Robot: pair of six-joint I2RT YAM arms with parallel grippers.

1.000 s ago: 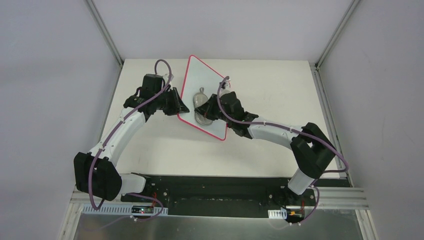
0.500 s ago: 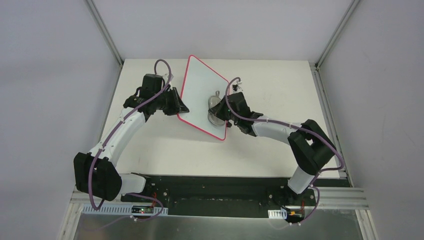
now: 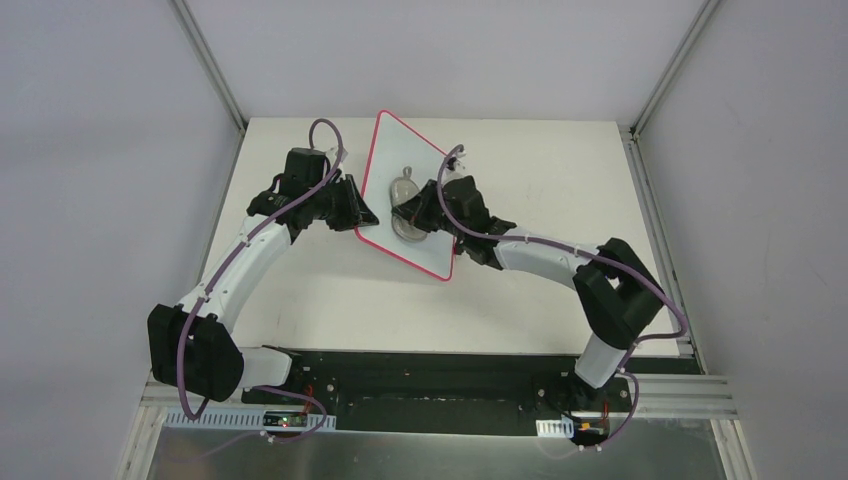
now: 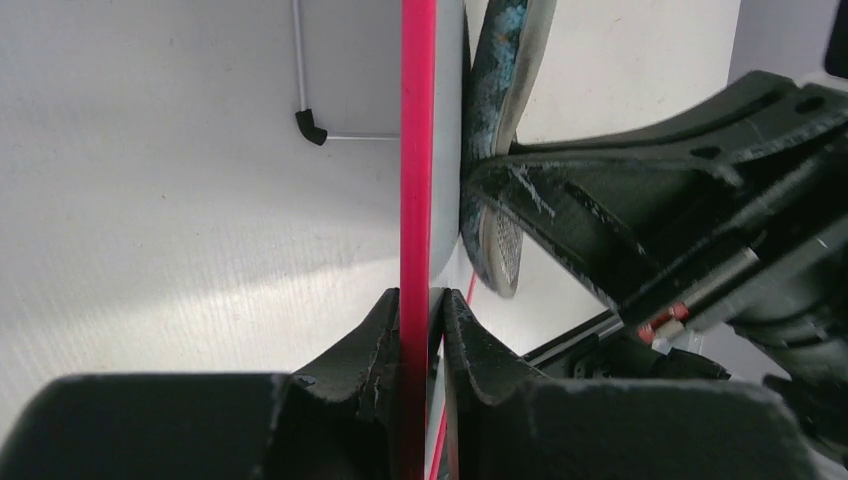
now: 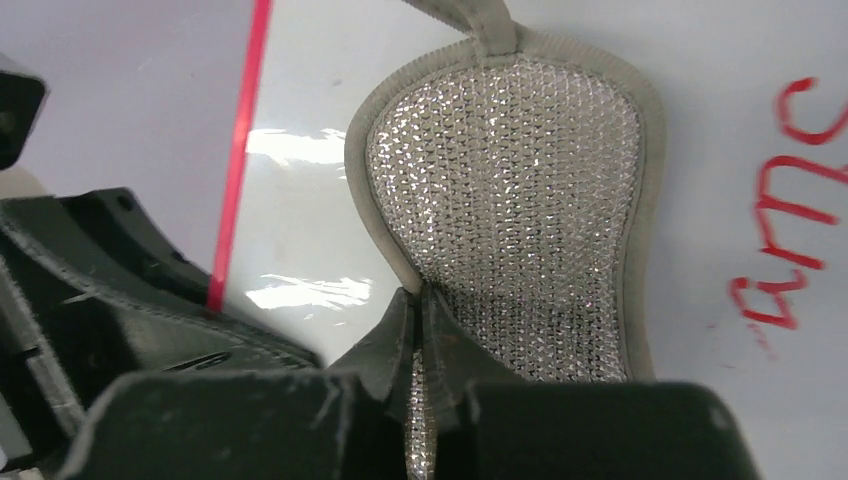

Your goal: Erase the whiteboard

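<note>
The pad [image 5: 400, 170] is close to my left gripper and there is red handwriting on the pad's other side, so my right gripper should sweep the pad back across the handwriting [image 5: 795, 210].
The whiteboard [image 3: 432, 245], white with a thin pink-red frame, stands tilted up near the table's far middle. My left gripper [image 3: 360, 213] is shut on its left edge; the left wrist view shows the jaws clamped on the red frame [image 4: 417, 150]. My right gripper [image 3: 418, 210] is shut on a shiny silver mesh pad [image 3: 402, 198] with a grey rim and presses it flat on the board face. In the right wrist view the pad [image 5: 520, 210] covers the board's middle, with red handwriting [image 5: 790, 240] to its right. The pad's edge shows in the left wrist view [image 4: 497, 120].
The white table [image 3: 560, 190] ends at metal rails [image 3: 210, 60] and grey walls at left, right and back. A thin white stand wire with a black foot [image 4: 312, 125] shows behind the board. The black base plate [image 3: 430, 375] lies at the near edge.
My right gripper swept the pad right and down across the board, then back left and up near where it began. The left gripper and board stayed still.
</note>
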